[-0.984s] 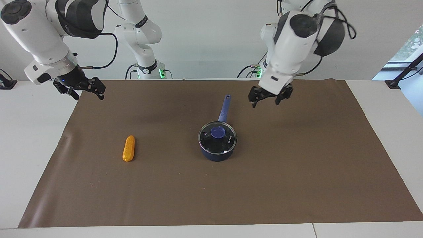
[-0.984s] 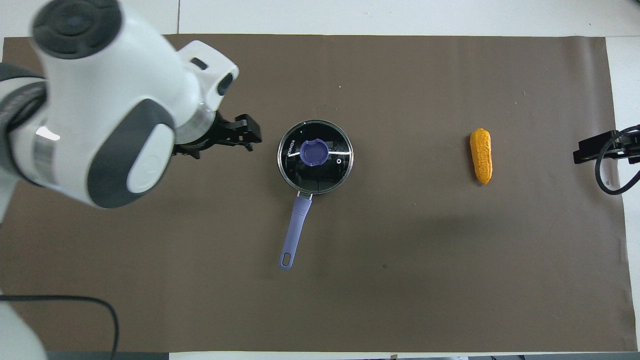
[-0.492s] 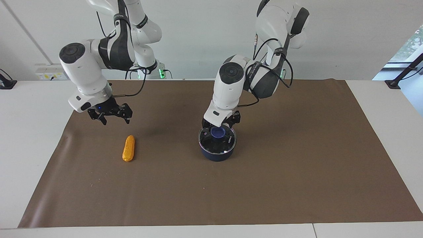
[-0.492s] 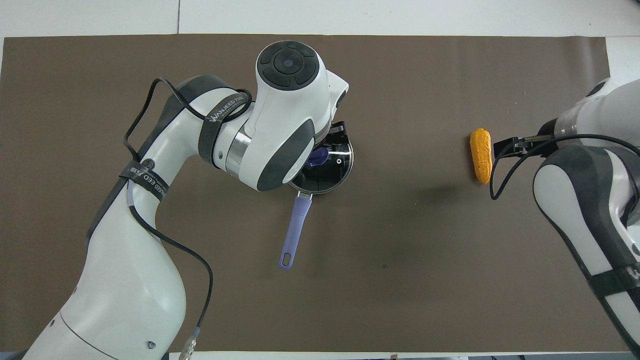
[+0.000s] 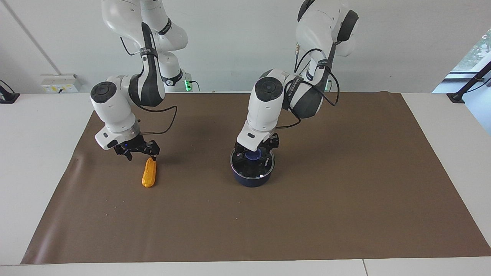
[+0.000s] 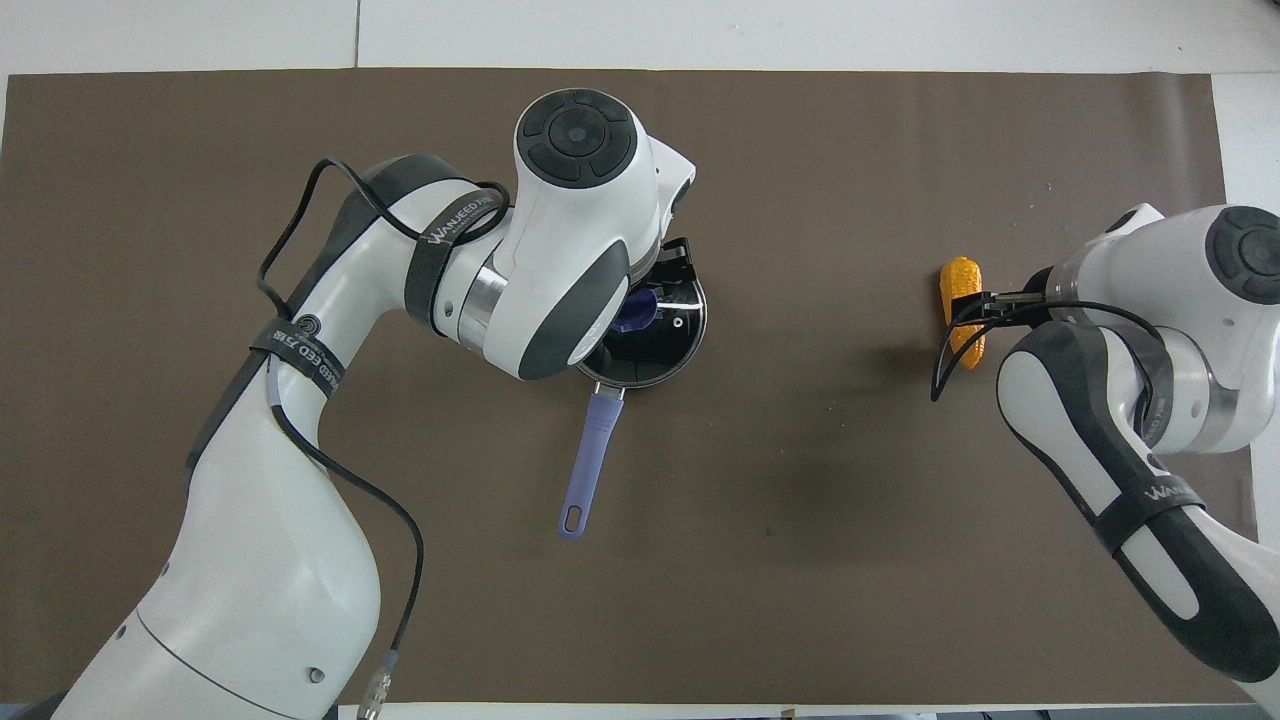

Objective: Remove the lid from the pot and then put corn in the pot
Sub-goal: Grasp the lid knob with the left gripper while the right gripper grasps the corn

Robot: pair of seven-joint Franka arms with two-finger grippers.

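I should grip the blue knob (image 5: pixel 253 155) with my left gripper and move the lid aside before my right gripper brings the corn, because the glass lid (image 5: pixel 252 167) is covering the pot.
The dark blue pot (image 5: pixel 251 179) stands mid-table with the glass lid (image 5: pixel 264 166) on it; its light blue handle (image 6: pixel 590 450) points toward the robots. My left gripper (image 5: pixel 254 150) is down on the lid, open, with a finger on each side of the blue knob (image 5: pixel 253 155). The orange-yellow corn (image 5: pixel 149 174) lies on the mat toward the right arm's end. My right gripper (image 5: pixel 140 154) is open and hangs low over the corn's middle. In the overhead view the left wrist hides most of the lid (image 6: pixel 685 330), and the right hand covers part of the corn (image 6: pixel 960 285).
A brown mat (image 5: pixel 307 211) covers most of the white table (image 5: pixel 441 115). Nothing else lies on it. Both arms reach out over the half of the mat nearer the robots.
My left gripper swung in from beside the pot and came down around the lid's knob. My right gripper came in from the mat's edge and dropped low over the corn.
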